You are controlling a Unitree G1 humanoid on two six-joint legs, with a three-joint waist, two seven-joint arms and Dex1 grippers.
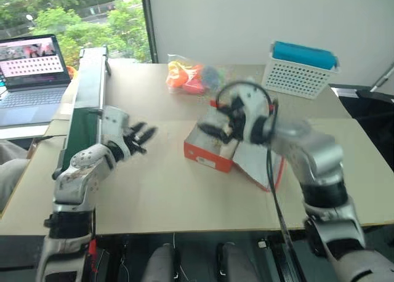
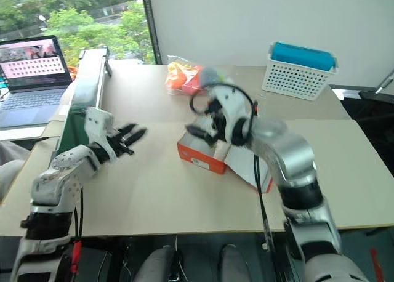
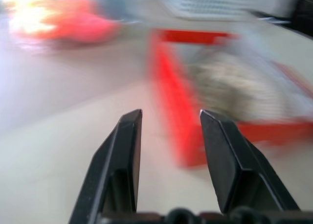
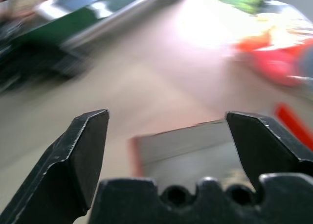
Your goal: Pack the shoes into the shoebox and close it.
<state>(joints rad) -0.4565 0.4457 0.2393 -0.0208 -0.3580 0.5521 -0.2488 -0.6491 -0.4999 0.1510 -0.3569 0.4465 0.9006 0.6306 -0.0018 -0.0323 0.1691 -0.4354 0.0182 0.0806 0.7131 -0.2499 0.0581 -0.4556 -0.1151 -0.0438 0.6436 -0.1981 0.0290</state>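
Note:
The cream shoe has a grey gap (image 1: 201, 140) next to it, so I expect the shoebox (image 1: 208, 158) to take the other shoe on its side when I lower it in.
The orange-red shoebox (image 1: 206, 156) sits open in the middle of the table, its lid (image 1: 260, 170) folded down on the right side. In the left wrist view a cream shoe (image 3: 234, 82) lies inside the box. My right gripper (image 1: 221, 119) hovers just above the box's left end, its fingers (image 4: 83, 145) spread wide with nothing between them. My left gripper (image 1: 138, 137) is to the left of the box, apart from it and pointing toward it. Its black fingers (image 3: 122, 160) stand apart and hold nothing.
A clear bag of orange and blue toys (image 1: 188, 76) lies behind the box. A white perforated basket (image 1: 301, 72) with a teal top stands at the back right. A green and metal frame (image 1: 86, 103) runs along the table's left edge, with a laptop (image 1: 34, 72) beyond it.

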